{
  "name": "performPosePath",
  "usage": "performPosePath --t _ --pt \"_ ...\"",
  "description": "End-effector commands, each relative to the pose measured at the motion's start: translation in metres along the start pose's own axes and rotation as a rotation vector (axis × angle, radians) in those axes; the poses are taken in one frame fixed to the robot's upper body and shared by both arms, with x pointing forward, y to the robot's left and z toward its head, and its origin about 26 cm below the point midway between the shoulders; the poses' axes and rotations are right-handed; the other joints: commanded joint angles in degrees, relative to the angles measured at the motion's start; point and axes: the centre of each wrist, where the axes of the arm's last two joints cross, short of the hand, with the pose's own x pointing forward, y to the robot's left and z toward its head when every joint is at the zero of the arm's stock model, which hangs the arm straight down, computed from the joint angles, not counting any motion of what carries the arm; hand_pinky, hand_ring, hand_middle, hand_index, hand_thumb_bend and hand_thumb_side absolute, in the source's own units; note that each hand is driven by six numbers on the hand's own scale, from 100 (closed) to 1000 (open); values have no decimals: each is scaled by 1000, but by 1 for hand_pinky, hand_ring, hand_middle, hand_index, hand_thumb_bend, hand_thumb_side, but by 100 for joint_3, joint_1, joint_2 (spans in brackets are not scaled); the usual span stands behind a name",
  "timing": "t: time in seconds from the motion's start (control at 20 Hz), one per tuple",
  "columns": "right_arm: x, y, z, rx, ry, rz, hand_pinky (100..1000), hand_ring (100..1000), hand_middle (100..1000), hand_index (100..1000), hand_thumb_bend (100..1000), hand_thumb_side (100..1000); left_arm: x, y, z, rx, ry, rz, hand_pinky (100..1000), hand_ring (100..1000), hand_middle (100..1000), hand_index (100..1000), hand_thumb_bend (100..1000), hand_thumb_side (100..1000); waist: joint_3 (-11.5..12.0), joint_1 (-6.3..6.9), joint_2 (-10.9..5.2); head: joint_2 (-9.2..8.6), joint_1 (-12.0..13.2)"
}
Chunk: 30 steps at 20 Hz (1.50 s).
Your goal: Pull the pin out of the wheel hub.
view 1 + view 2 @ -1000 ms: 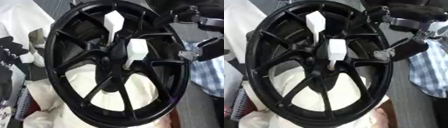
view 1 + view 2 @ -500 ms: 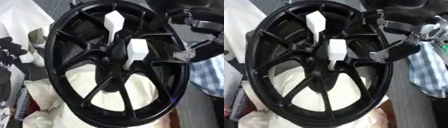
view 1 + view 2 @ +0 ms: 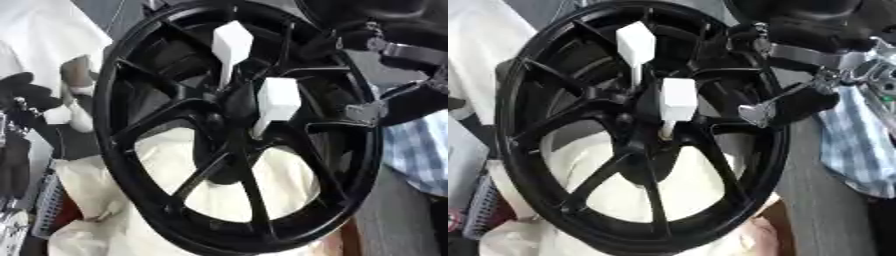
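The lower pin will slide straight out when I pull its blocky head, because a narrow stem with a brass-coloured end goes straight into the wheel hub.
A black spoked wheel [image 3: 109, 145] stands tilted and fills most of both views. From its hub [image 3: 229, 107] two white pins stick out, each with a blocky white head: an upper pin [image 3: 232, 42] and a lower pin [image 3: 278, 100]. My right hand [image 3: 815, 35], black with silver parts, comes in from the upper right over the rim. Its fingers are spread, and one silver fingertip [image 3: 756, 114] hangs just right of the lower pin without touching it. It holds nothing. My left hand [image 3: 24, 92] shows as a dark shape at the left edge, away from the wheel.
Cream cloth [image 3: 96, 200] lies under and behind the wheel and shows between the spokes. A blue checked cloth [image 3: 855, 145] hangs at the right. A grey ribbed object [image 3: 48, 205] sits at the lower left, and white sheeting covers the upper left.
My right hand has crept slightly left and down, toward the lower pin. The wheel, both pins and my left hand have stayed in place.
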Motion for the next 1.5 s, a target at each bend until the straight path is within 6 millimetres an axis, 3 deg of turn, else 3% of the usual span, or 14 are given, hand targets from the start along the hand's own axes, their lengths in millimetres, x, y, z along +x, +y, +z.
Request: performPosePath --t 0.05,0.65,1.0,1.05,1.15,1.25,1.5 --pt "3 -4 0 -16 20 4 876 871 882 945 100 191 6 0 -3 -7 -21 -10 731 598 577 761 100 694 18 19 -73 -11 11" --pt "7 0 -6 -21 51 -42 883 882 884 953 100 216 7 -1 -6 4 -28 -10 731 598 577 761 100 699 196 -63 7 23 -224" --pt "7 1 -7 -3 27 -68 885 892 887 970 100 356 6 -1 -6 6 -21 -12 732 598 577 761 100 704 195 -84 11 -8 -238" --pt "7 0 -7 -6 24 -74 885 890 885 969 100 342 7 -1 -6 5 -20 -13 732 598 577 761 100 705 194 -87 12 -10 -243" --pt "7 -5 -4 -48 23 -70 888 887 884 966 100 201 6 -2 -6 4 -17 -16 733 598 577 761 100 706 194 -89 12 -12 -258" --pt "5 -12 0 -96 25 -40 895 892 885 961 100 143 6 -2 -4 6 -11 -20 733 598 577 762 100 707 187 -82 -3 -16 -259" --pt "3 -17 5 -129 10 9 901 886 887 956 100 165 3 0 0 21 11 -17 734 599 578 762 100 700 96 -3 -167 17 -223"
